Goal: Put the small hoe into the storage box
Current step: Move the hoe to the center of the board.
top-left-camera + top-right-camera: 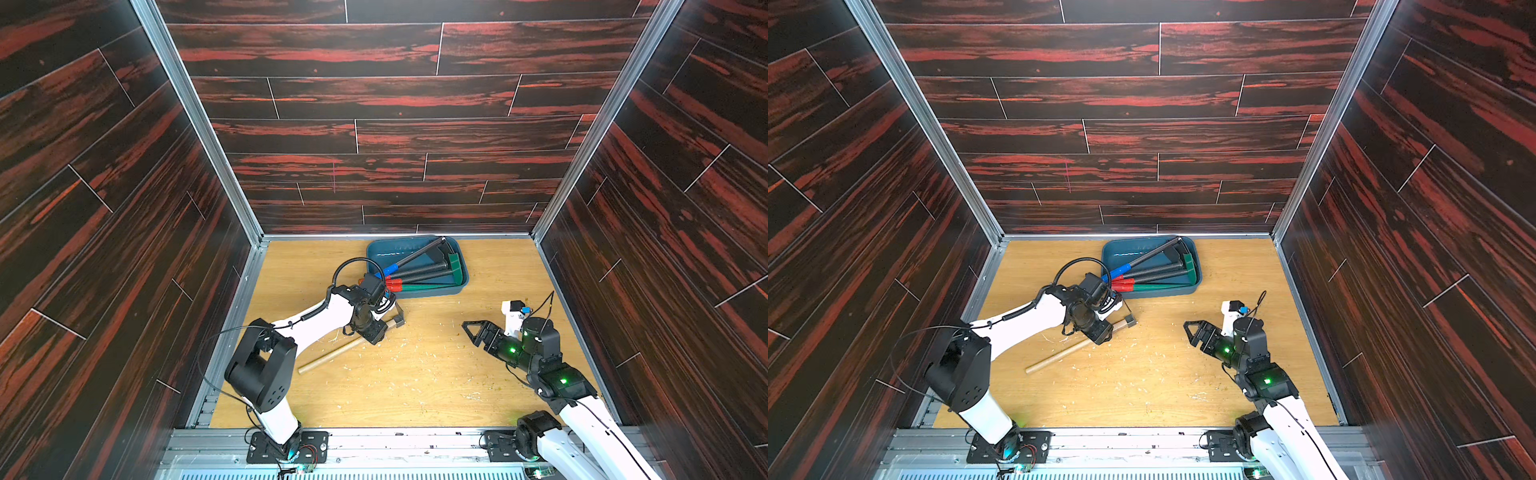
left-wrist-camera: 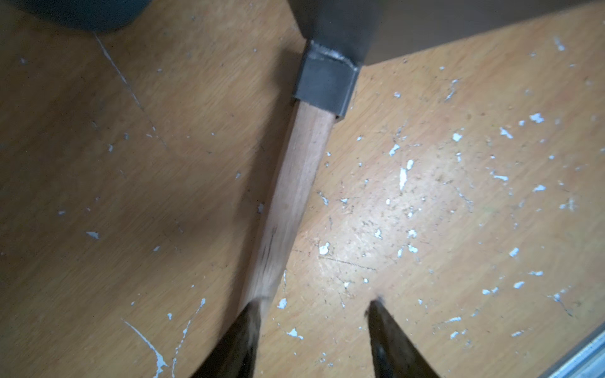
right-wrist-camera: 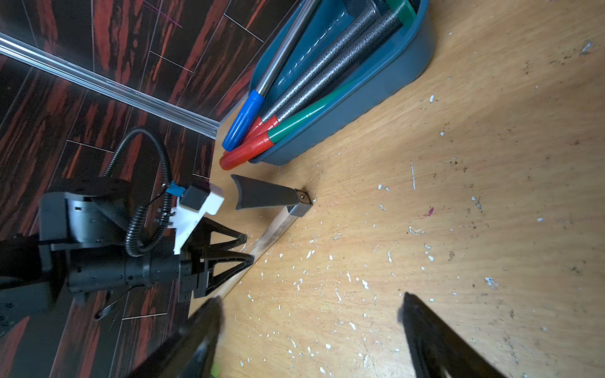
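Observation:
One of the left gripper's open fingers is right over the small hoe's narrow handle (image 2: 284,207) near its head, so the handle isn't between the fingers and it's too early to close them; the gripper should next bring its fingers down on both sides of the handle (image 2: 267,271), then close them.
The small hoe (image 1: 332,353) has a pale wooden handle and a dark metal head (image 3: 265,196), and it lies flat on the table in front of the storage box (image 1: 415,291). My left gripper (image 2: 314,304) is low over the handle near the head and stands open. One fingertip (image 2: 253,311) covers the handle (image 2: 294,183), the other stands apart over bare table, and nothing is gripped. At the right side my right gripper (image 1: 469,334) hangs open and empty, pointing towards the hoe. The teal-blue box (image 3: 376,98) is at the back.
Several long tools with blue, red and green grips (image 1: 392,278) lie in the box, their grip ends sticking out over its near-left rim. White flecks litter the wooden table (image 1: 415,374). Dark walls enclose three sides, and a metal rail (image 1: 395,436) runs along the front.

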`<state>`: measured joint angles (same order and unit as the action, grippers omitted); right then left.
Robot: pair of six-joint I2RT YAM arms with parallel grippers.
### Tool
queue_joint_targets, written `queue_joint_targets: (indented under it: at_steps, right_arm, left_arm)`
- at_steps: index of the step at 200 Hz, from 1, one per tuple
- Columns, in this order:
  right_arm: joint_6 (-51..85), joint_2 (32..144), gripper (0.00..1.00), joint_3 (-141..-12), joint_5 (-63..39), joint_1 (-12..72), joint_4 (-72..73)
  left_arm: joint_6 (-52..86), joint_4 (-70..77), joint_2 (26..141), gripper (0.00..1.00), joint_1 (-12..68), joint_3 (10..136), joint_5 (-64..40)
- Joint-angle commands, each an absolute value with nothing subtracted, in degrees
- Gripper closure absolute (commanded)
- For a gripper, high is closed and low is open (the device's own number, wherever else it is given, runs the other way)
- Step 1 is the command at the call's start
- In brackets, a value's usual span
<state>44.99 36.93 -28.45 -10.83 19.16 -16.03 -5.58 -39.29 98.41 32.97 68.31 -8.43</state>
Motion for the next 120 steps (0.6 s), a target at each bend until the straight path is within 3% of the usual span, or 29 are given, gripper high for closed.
queue_joint_targets:
  at_steps: [1,120]
  right_arm:
    - [45.18,37.31,0.11,-27.29,-11.4,18.9,-15.13]
    - [45.78,37.04,0.12,-26.19,-12.43,18.9,-14.18]
  left_arm:
    - [-5.42,-39.23,99.72,0.44,32.87,68.49,-6.98]
    - [-5.72,-36.67,105.81,0.44,32.82,69.86,-6.32]
